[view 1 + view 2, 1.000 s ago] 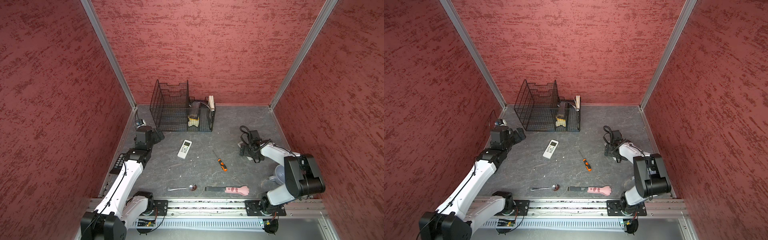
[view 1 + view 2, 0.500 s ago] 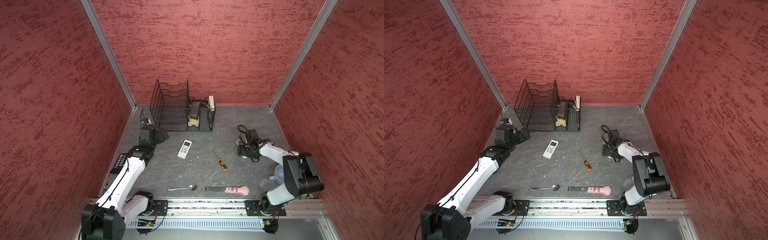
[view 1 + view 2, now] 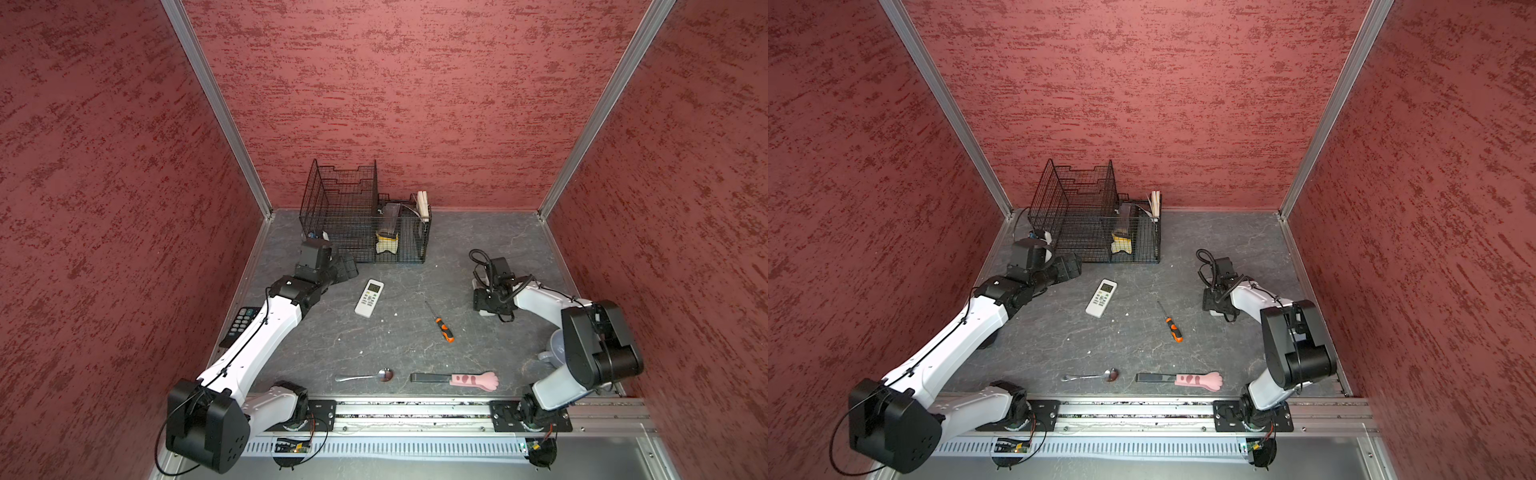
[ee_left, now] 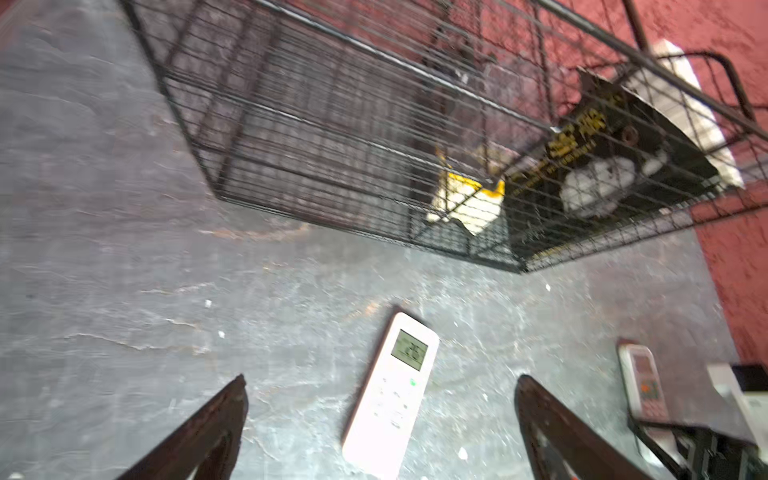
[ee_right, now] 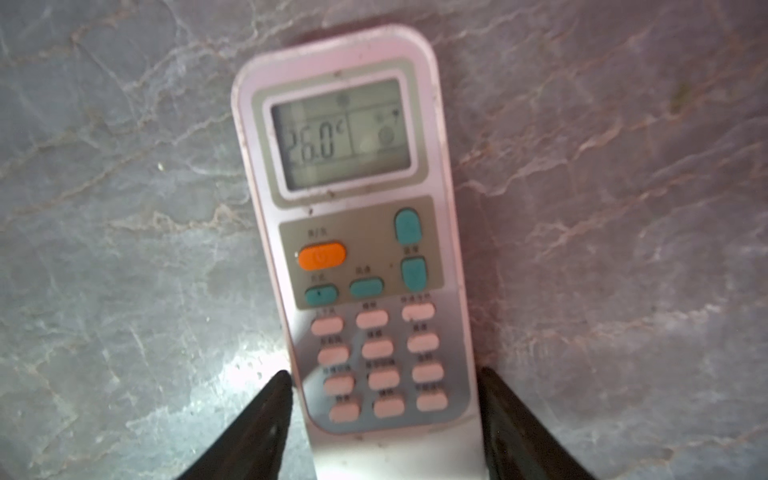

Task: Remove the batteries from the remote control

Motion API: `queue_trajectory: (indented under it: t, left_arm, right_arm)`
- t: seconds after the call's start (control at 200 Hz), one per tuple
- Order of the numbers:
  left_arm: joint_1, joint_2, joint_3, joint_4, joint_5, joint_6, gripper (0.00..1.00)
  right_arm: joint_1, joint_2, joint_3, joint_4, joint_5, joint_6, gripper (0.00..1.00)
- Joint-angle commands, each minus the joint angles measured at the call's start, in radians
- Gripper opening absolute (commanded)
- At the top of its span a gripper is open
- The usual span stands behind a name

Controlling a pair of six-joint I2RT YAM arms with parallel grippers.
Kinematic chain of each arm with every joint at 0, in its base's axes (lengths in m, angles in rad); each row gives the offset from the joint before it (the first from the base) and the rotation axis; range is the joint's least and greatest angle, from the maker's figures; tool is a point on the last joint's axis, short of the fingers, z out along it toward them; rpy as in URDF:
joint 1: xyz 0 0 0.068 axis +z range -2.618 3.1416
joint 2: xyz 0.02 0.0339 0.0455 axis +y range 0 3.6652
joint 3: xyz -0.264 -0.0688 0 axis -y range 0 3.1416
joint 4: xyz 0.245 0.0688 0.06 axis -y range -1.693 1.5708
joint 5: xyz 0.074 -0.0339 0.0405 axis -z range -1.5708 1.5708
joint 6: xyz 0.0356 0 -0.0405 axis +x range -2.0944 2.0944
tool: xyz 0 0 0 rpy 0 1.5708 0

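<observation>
The orange-buttoned remote (image 5: 364, 272) is lying face up with its back hidden, so my right gripper should pick it up by the keypad end and my left gripper should take its display end (image 5: 342, 132).
A white remote control (image 5: 353, 249) with a lit display and an orange button lies face up on the grey floor, at the right in both top views. My right gripper (image 5: 382, 374) (image 3: 484, 301) is low over its keypad end. The jaws are closed on its sides and grip it. A second white remote (image 3: 369, 298) (image 4: 395, 395) lies near the middle. My left gripper (image 4: 381, 377) (image 3: 347, 266) hovers wide open just behind it, holding nothing. The batteries are hidden.
A black wire basket (image 3: 361, 216) with a dark packet stands at the back. An orange-handled screwdriver (image 3: 440, 322), a spoon (image 3: 365, 377) and a pink paw-handled tool (image 3: 457, 379) lie toward the front. A black remote (image 3: 243, 322) lies by the left wall.
My left arm has swung from the left wall toward the middle white remote. My right gripper's jaws have narrowed around the remote under them.
</observation>
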Motion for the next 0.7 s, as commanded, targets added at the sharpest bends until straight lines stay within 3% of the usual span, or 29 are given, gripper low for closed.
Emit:
queue_trajectory:
  t: [0.0, 0.246, 0.556, 0.691]
  left_arm:
    - [-0.047, 0.017, 0.027, -0.034, 0.038, -0.033, 1.00]
    - [-0.182, 0.083, 0.063, -0.062, 0.058, -0.097, 1.00]
    - [-0.274, 0.198, 0.103, -0.009, 0.217, -0.187, 1.00]
    - [-0.281, 0.251, 0.110, 0.072, 0.301, -0.228, 0.95]
  right_arm:
    - [0.009, 0.052, 0.006, -0.020, -0.028, 0.002, 0.61]
    - [0.016, 0.041, 0.016, -0.032, -0.036, -0.014, 0.33]
    - [0.080, -0.134, 0.039, -0.110, -0.082, -0.054, 0.24]
    - [0.127, -0.215, 0.032, -0.122, -0.093, -0.041, 0.22]
